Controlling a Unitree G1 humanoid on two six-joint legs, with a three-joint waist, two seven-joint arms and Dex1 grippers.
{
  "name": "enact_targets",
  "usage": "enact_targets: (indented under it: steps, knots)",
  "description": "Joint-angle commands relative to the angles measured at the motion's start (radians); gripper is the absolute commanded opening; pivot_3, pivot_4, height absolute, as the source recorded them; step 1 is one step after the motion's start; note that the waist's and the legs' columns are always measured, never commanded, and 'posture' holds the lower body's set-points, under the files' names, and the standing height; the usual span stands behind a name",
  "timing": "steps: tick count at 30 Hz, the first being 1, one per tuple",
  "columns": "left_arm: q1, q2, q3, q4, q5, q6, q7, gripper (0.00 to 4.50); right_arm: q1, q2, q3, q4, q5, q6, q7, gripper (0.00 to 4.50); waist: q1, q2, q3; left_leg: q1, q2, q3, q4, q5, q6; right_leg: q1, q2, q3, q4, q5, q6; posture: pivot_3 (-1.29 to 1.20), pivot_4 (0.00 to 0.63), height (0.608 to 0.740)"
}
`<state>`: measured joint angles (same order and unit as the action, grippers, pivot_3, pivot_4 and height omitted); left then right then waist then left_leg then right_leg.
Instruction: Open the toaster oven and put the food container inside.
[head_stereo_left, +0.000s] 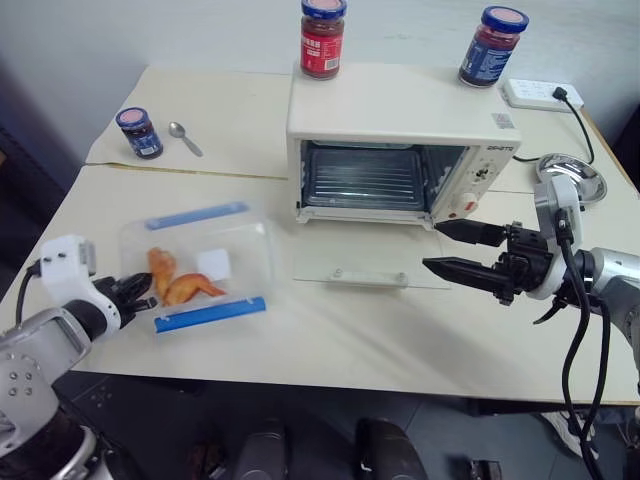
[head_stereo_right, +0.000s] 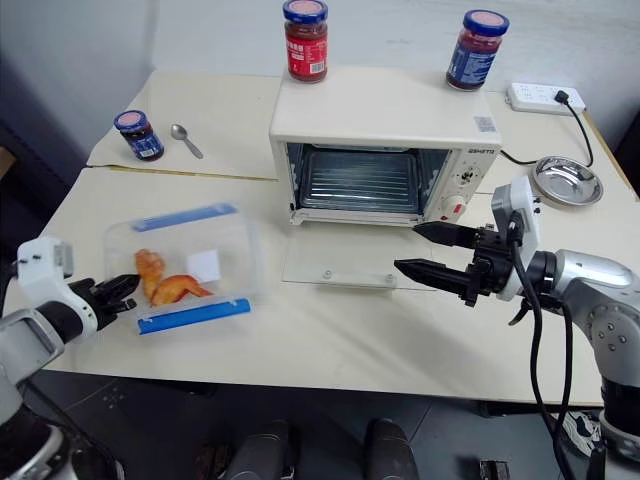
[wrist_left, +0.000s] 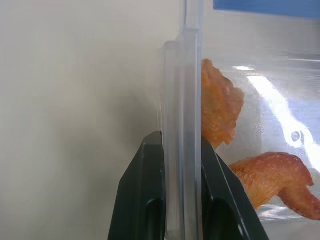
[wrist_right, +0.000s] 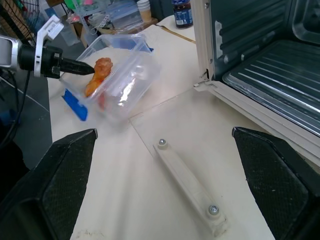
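Note:
The robot's left gripper holds the container's rim (head_stereo_left: 124, 255) and the glass door (head_stereo_left: 365, 250) lies flat and clear, so it should keep carrying the container until it rests on that door.
The cream-white toaster oven (head_stereo_left: 400, 110) stands at the back of the table. Its glass door (head_stereo_left: 340, 262) lies dropped flat with the white bar handle (head_stereo_left: 370, 275) up, and the wire rack (head_stereo_left: 362, 180) inside is bare. The clear food container (head_stereo_left: 215, 250), with blue clip strips and orange food pieces (head_stereo_left: 185, 285), sits left of the door. My left gripper (head_stereo_left: 140, 290) is shut on the container's near-left rim (wrist_left: 182, 100), which runs between both fingers (wrist_left: 142, 200). The box looks tilted in the right wrist view. My right gripper (head_stereo_left: 455, 250) hangs open over the door's right end.
On the oven's top stand two blue-lidded jars (head_stereo_left: 492, 45). A small jar (head_stereo_left: 139, 132) and a spoon (head_stereo_left: 185, 138) lie at the back left. A round steel dish (head_stereo_left: 575, 178) and a power strip (head_stereo_left: 540, 93) are at the back right.

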<state>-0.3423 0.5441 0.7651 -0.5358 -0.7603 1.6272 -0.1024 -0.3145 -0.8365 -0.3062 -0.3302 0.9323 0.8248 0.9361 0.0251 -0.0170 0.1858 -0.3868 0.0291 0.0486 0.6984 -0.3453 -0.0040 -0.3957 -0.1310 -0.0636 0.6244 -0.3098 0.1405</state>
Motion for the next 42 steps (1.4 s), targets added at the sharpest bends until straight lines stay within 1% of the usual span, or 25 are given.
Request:
enact_targets:
  steps: [1, 4, 6, 8, 11, 14, 18, 21, 27, 29, 30, 32, 33, 34, 35, 39, 42]
  knots:
    - [-0.078, 0.071, -0.045, 0.065, -0.197, -0.013, 0.049, 0.27, 0.032, 0.001, -0.056, -0.052, 0.012, -0.027, -0.018, 4.5, -0.001, 0.0, 0.0, 0.0, 0.0, 0.0, 0.0, 0.0, 0.0, 0.0, 0.0, 0.0, 0.0, 0.0, 0.0, 0.0, 0.15, 0.74]
    - [-0.177, 0.099, -0.109, 0.167, -0.327, -0.013, 0.152, 0.27, 0.083, -0.001, -0.097, -0.08, 0.025, -0.025, -0.037, 4.5, -0.002, 0.0, 0.0, 0.0, -0.001, 0.0, -0.001, 0.0, 0.0, 0.0, 0.0, 0.0, 0.0, 0.0, 0.0, 0.0, 0.15, 0.74]
    - [-0.265, 0.1, -0.178, 0.243, -0.398, -0.013, 0.223, 0.27, 0.121, 0.0, -0.125, -0.099, 0.033, -0.026, -0.049, 4.5, -0.001, 0.0, 0.0, 0.0, -0.002, 0.0, -0.001, 0.0, 0.0, 0.0, 0.0, 0.0, 0.0, 0.0, 0.0, 0.0, 0.15, 0.74]
    - [-0.353, 0.084, -0.269, 0.307, -0.436, -0.013, 0.28, 0.27, 0.157, 0.001, -0.155, -0.118, 0.047, -0.026, -0.057, 4.5, 0.003, 0.0, 0.0, 0.0, -0.004, 0.0, 0.0, 0.0, 0.001, 0.0, 0.001, -0.001, 0.0, 0.0, 0.0, 0.0, 0.15, 0.74]
    - [-0.451, 0.052, -0.36, 0.388, -0.462, -0.013, 0.346, 0.27, 0.192, 0.001, -0.183, -0.14, 0.059, -0.03, -0.071, 4.5, 0.0, 0.0, 0.0, 0.0, -0.005, 0.0, 0.0, 0.0, 0.001, 0.001, 0.0, 0.0, 0.001, 0.0, 0.001, 0.0, 0.15, 0.74]
    - [-0.557, -0.017, -0.458, 0.48, -0.455, -0.013, 0.393, 0.27, 0.231, 0.002, -0.236, -0.161, 0.072, -0.034, -0.095, 4.5, 0.0, 0.0, 0.0, 0.0, -0.005, 0.0, 0.0, 0.0, 0.001, 0.0, 0.0, 0.0, 0.001, 0.0, 0.001, 0.0, 0.15, 0.74]
    - [-0.63, -0.048, -0.551, 0.548, -0.414, -0.013, 0.429, 0.27, 0.284, 0.012, -0.285, -0.199, 0.093, -0.037, -0.128, 4.5, -0.003, -0.001, 0.0, 0.0, -0.006, 0.002, -0.001, 0.001, 0.001, 0.0, 0.001, 0.0, 0.001, 0.0, 0.001, 0.0, 0.15, 0.74]
    - [-0.673, -0.086, -0.577, 0.593, -0.36, -0.013, 0.445, 0.27, 0.319, 0.029, -0.305, -0.232, 0.106, -0.043, -0.158, 4.5, -0.003, -0.001, 0.0, 0.0, -0.005, 0.003, -0.001, 0.001, 0.0, 0.0, 0.001, 0.0, 0.0, 0.0, 0.001, 0.0, 0.15, 0.74]
    - [-0.735, -0.198, -0.578, 0.67, -0.181, -0.013, 0.428, 0.27, 0.366, 0.054, -0.32, -0.279, 0.12, -0.06, -0.21, 4.5, 0.003, -0.001, 0.0, 0.0, -0.006, 0.009, -0.001, 0.003, 0.0, 0.001, 0.001, 0.0, 0.0, 0.001, 0.001, 0.0, 0.15, 0.74]
    - [-0.743, -0.226, -0.57, 0.683, -0.138, -0.016, 0.41, 0.99, 0.373, 0.053, -0.321, -0.283, 0.121, -0.067, -0.219, 4.5, 0.002, -0.001, 0.0, 0.0, -0.006, 0.009, -0.001, 0.003, 0.0, 0.0, 0.001, 0.0, 0.0, 0.001, 0.001, 0.0, 0.15, 0.74]
    - [-0.746, -0.236, -0.564, 0.686, -0.117, -0.016, 0.401, 1.16, 0.375, 0.052, -0.321, -0.284, 0.122, -0.07, -0.222, 4.5, 0.002, -0.001, 0.0, 0.0, -0.006, 0.009, -0.001, 0.003, 0.0, 0.0, 0.001, 0.0, 0.0, 0.001, 0.001, 0.0, 0.15, 0.74]
    - [-0.761, -0.252, -0.554, 0.706, -0.09, -0.028, 0.362, 1.74, 0.379, 0.045, -0.329, -0.279, 0.118, -0.07, -0.228, 4.5, 0.002, -0.001, 0.0, 0.0, -0.006, 0.009, -0.001, 0.003, 0.0, 0.0, 0.002, 0.0, 0.0, 0.001, 0.001, 0.0, 0.15, 0.74]
    - [-0.768, -0.258, -0.542, 0.715, -0.083, -0.034, 0.34, 1.96, 0.382, 0.04, -0.332, -0.277, 0.113, -0.07, -0.228, 4.5, 0.002, -0.001, 0.0, 0.0, -0.006, 0.009, -0.001, 0.003, 0.0, 0.0, 0.001, 0.0, 0.0, 0.001, 0.001, 0.0, 0.15, 0.74]
    - [-0.774, -0.264, -0.532, 0.719, -0.074, -0.036, 0.322, 2.3, 0.384, 0.037, -0.333, -0.276, 0.11, -0.071, -0.228, 4.5, 0.002, -0.001, 0.0, 0.0, -0.006, 0.009, -0.001, 0.003, 0.0, 0.0, 0.001, 0.0, 0.0, 0.001, 0.001, 0.0, 0.15, 0.74]
    - [-0.781, -0.267, -0.506, 0.713, -0.081, -0.043, 0.297, 2.51, 0.386, 0.034, -0.338, -0.274, 0.113, -0.069, -0.227, 4.5, 0.002, -0.001, 0.0, 0.0, -0.006, 0.009, -0.001, 0.003, -0.001, 0.0, 0.002, 0.0, 0.0, 0.001, 0.001, 0.0, 0.15, 0.74]
    - [-0.793, -0.261, -0.455, 0.661, -0.092, -0.059, 0.212, 2.51, 0.387, 0.025, -0.346, -0.267, 0.121, -0.065, -0.22, 4.5, 0.001, -0.001, 0.0, 0.0, -0.006, 0.009, -0.001, 0.003, -0.001, 0.0, 0.002, 0.0, 0.0, 0.001, 0.001, 0.0, 0.15, 0.74]
    - [-0.784, -0.23, -0.403, 0.606, -0.132, -0.059, 0.126, 2.51, 0.374, 0.014, -0.331, -0.265, 0.128, -0.06, -0.216, 4.5, 0.0, -0.001, 0.0, 0.0, -0.006, 0.009, -0.001, 0.003, -0.001, 0.0, 0.002, 0.0, 0.0, 0.001, 0.001, 0.0, 0.15, 0.74]
